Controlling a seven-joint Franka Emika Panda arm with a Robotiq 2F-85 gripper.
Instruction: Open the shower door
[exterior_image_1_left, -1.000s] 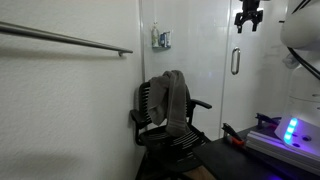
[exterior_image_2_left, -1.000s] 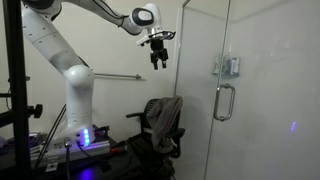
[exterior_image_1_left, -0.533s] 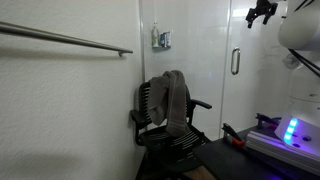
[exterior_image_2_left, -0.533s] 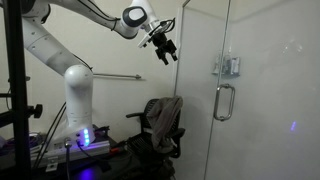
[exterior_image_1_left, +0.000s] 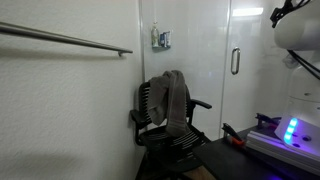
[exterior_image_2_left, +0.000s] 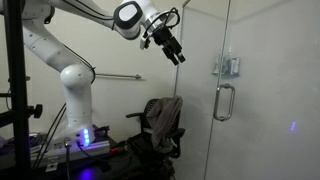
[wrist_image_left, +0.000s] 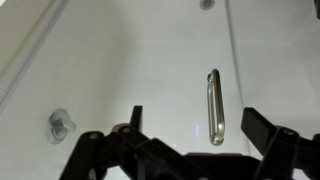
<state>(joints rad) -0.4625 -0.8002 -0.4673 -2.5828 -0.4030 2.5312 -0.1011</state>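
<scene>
Next, I lower my open gripper, which is too high and too far back from the silver handle (wrist_image_left: 216, 110), and reach forward towards the handle's upper end (exterior_image_2_left: 220, 87).
The shower door (exterior_image_1_left: 250, 100) is a tall clear glass panel with a short vertical silver handle (exterior_image_1_left: 235, 61). It also shows in an exterior view (exterior_image_2_left: 205, 135) with its handle (exterior_image_2_left: 224, 102). My gripper (exterior_image_2_left: 172, 47) is open and empty, high up and well apart from the glass, tilted towards it. In an exterior view it sits at the top edge (exterior_image_1_left: 283, 10). In the wrist view the open jaws (wrist_image_left: 197, 122) frame the handle (wrist_image_left: 214, 107), which lies some way beyond them.
A black chair draped with a grey towel (exterior_image_1_left: 170, 108) stands beside the glass and shows in both exterior views (exterior_image_2_left: 163, 125). A long steel rail (exterior_image_1_left: 65, 40) runs along the wall. A small shelf (exterior_image_1_left: 160, 39) hangs on the wall. The robot base (exterior_image_2_left: 78, 105) stands at the left.
The gripper has risen and swung towards the shower door, tilting so its jaws point at the handle. The door has not moved.
</scene>
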